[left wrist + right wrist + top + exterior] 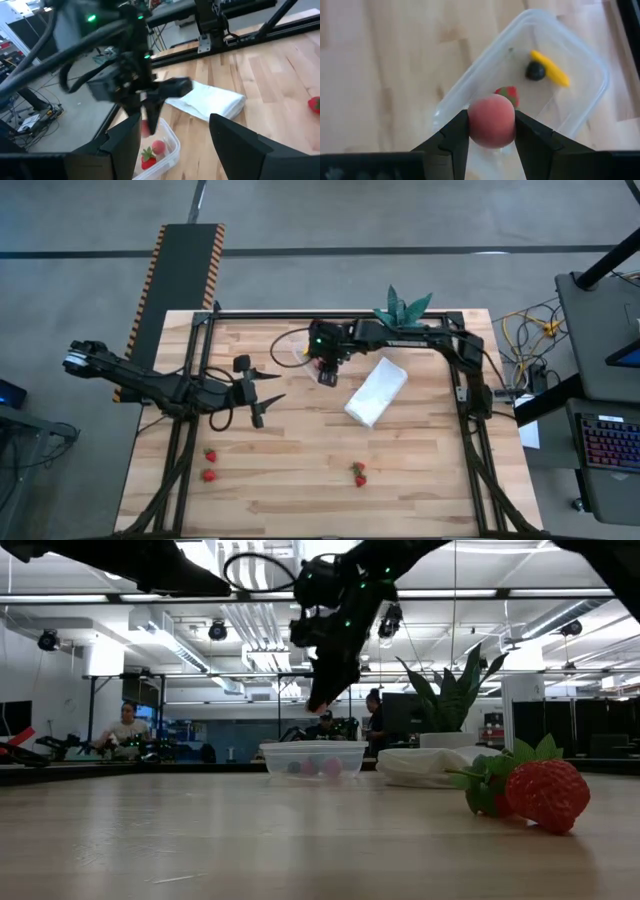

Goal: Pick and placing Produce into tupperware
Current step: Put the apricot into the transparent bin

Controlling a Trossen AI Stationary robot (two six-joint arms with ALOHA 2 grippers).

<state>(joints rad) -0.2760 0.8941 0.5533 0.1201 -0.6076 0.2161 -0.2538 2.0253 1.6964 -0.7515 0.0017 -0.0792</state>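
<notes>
The pink-red fruit [492,121] hangs over the open tupperware. My right gripper should keep lowering it toward the free part of the tupperware's bottom beside the dark piece [545,98] and let go there.
My right gripper [491,125] hangs above the clear tupperware [293,350] near the table's far edge, shut on a round pink-red toy fruit [491,117]. The low view shows this gripper [320,695] a little above the tub [313,758]. Inside the tub lie a yellow piece [549,67], a dark piece [535,71] and a red-green strawberry [507,94]. More strawberries rest on the table: two near left [209,465], two near centre [359,474]. My left gripper [262,395] hovers open left of centre, touching nothing. My right gripper pinches the round pink-red fruit [491,112] between its two fingers, one on either side of it. The fingers point down from above. The fruit is lifted clear, over the near rim of the tupperware [470,85].
A folded white cloth [377,392] lies right of the tub. A green potted plant [403,308] stands at the far edge. Cables loop beside the tub. People sit in the room beyond the table in the low view.
</notes>
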